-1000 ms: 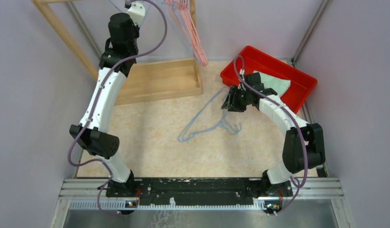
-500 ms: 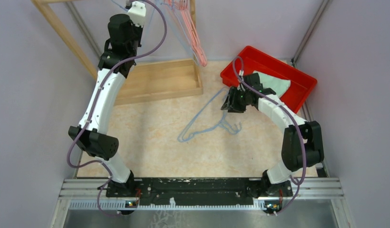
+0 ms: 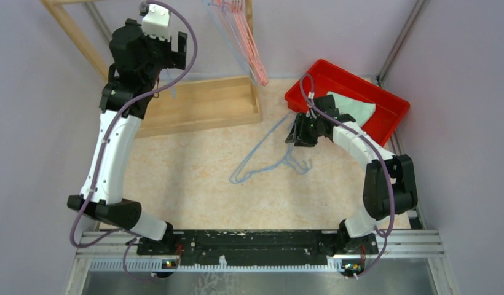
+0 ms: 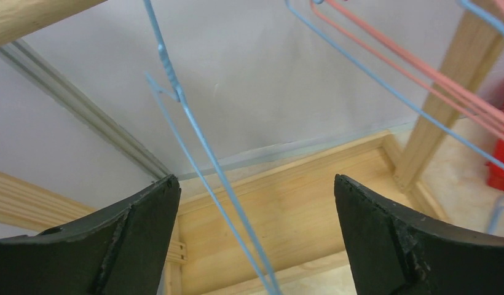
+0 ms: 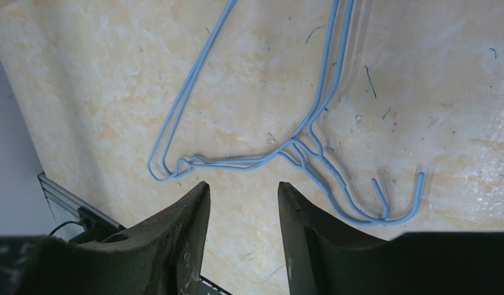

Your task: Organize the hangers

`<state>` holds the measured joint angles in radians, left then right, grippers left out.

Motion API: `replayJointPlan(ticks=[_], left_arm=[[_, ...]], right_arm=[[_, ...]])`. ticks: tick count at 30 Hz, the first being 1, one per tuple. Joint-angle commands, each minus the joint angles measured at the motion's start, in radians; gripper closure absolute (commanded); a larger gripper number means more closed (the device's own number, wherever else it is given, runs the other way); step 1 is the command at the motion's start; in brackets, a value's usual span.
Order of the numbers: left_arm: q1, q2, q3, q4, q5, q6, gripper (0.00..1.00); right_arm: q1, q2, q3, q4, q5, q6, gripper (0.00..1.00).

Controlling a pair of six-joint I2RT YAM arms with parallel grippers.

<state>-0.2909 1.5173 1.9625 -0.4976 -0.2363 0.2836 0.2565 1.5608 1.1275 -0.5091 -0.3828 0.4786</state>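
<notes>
The blue hanger [image 4: 203,141] is hanging free from the wooden rack, clear of both fingers. My left gripper should keep moving back until it gets to the overlapped hangers [image 3: 237,178].
Two light blue hangers [image 3: 271,157] lie overlapped on the table, and in the right wrist view these hangers [image 5: 255,123] have their hooks pointing lower right. My right gripper [image 3: 300,133] hovers just right of them, and in its own view the right gripper [image 5: 240,187] is open and holds nothing. Pink-red and blue hangers [image 3: 240,37] hang from the wooden rack at the back. My left gripper [image 3: 173,52] is raised left of them, open wide. In its wrist view one blue hanger [image 4: 200,141] hangs free between the fingers [image 4: 145,233], touching neither.
The wooden rack's base [image 3: 203,104] sits at back left, with an upright post [image 4: 446,104] on its right side. A red bin [image 3: 385,101] holding a white-green cloth stands at back right, just behind my right arm. Walls close in on both sides.
My left gripper has opened from shut and let go of the blue hanger, and the arm has swung left, away from the hanging bunch. My right arm has barely moved.
</notes>
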Motion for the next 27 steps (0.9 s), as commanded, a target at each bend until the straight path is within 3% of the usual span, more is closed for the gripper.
replayJointPlan(ticks=[1,8,19,27], left_arm=[[-0.003,-0.089,-0.002,-0.083,0.146,-0.117,0.00],[-0.003,-0.203,-0.064,-0.162,0.342,-0.275,0.00],[-0.008,-0.465,-0.622,-0.064,0.546,-0.384,0.08],[-0.012,-0.551,-0.867,-0.013,0.589,-0.381,0.09]], right_arm=[[-0.007,-0.022,0.004,0.023,0.016,-0.023,0.54],[-0.007,-0.004,0.013,-0.021,0.110,-0.049,0.52],[-0.005,0.177,0.072,-0.027,0.233,-0.070,0.60],[0.010,0.302,0.154,-0.008,0.246,-0.075,0.65]])
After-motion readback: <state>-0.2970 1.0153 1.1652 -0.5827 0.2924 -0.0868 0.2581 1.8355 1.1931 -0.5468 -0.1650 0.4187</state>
